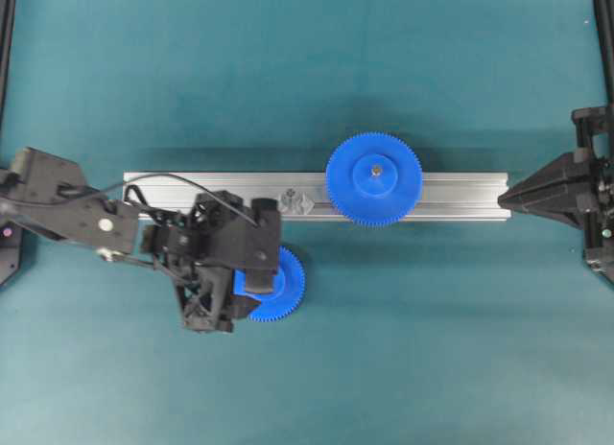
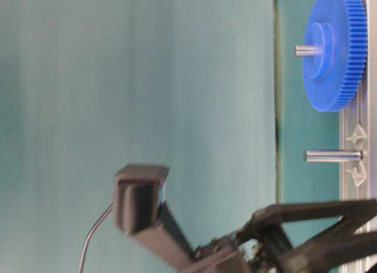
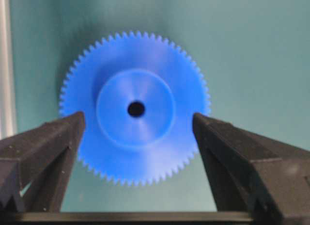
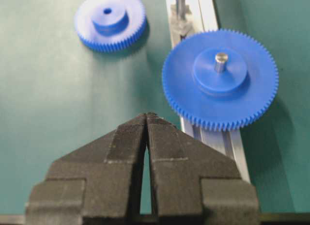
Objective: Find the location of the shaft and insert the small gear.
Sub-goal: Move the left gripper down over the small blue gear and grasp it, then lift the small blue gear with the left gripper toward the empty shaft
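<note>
The small gear's hub (image 3: pixel 136 108) points upward, centred between the left gripper's open fingers, so the robot should keep lowering them until they are on either side of the hub (image 3: pixel 168 108), then close them.
The small gear (image 3: pixel 135 108) lies flat on the green mat, hub up, in front of the rail; it also shows in the overhead view (image 1: pixel 284 287) and the right wrist view (image 4: pixel 110 21). My left gripper (image 3: pixel 138 119) hangs over it, open, one finger on each side of the gear and nothing held. Seen from above, the left gripper (image 1: pixel 251 282) covers the gear's left part. The shaft (image 2: pixel 333 156) stands bare on the rail, left of the larger gear, its base (image 1: pixel 294 201) visible from overhead. My right gripper (image 4: pixel 147 116) is shut and empty at the rail's right end (image 1: pixel 508 196).
A wider blue gear (image 1: pixel 373 178) sits on its own grey pin on the aluminium rail (image 1: pixel 451 196), right of the shaft. The rail runs left to right across the mat's middle. Dark frame posts stand at the left and right edges.
</note>
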`<action>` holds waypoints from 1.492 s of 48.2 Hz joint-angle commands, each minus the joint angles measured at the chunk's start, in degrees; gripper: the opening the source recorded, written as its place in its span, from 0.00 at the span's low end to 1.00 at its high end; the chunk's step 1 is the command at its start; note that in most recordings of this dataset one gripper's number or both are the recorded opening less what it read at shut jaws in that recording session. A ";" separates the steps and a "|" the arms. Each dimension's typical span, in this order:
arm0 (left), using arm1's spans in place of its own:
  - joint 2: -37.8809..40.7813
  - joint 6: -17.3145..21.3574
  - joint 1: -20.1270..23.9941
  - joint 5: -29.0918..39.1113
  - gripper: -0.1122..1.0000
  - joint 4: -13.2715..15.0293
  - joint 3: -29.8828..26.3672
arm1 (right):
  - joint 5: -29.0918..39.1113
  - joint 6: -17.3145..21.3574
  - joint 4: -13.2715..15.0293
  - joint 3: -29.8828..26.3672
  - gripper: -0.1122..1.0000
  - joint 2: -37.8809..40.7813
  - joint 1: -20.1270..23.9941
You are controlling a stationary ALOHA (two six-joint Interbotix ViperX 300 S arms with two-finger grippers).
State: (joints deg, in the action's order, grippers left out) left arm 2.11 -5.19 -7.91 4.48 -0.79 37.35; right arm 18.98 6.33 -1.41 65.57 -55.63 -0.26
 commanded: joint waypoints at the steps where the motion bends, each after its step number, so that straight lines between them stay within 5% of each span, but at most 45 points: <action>1: 0.53 0.18 -0.18 -0.18 0.91 -0.18 -2.02 | -0.18 0.53 -0.09 -0.79 0.17 0.79 -0.18; 41: 5.89 1.49 0.18 2.55 0.90 -0.35 -3.69 | -0.18 0.53 -0.09 -0.44 0.17 1.05 -0.18; 56: 5.71 1.76 0.18 12.04 0.68 -0.35 -7.29 | -0.44 0.62 -0.09 -0.18 0.17 0.88 -0.09; 72: -1.41 8.88 2.72 12.92 0.68 -0.35 -12.13 | -0.62 0.62 -0.09 0.26 0.17 0.35 -0.18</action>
State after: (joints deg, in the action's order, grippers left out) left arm 5.27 2.55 -6.86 17.40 -0.97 27.86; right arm 18.90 6.42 -1.41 66.27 -55.37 -0.35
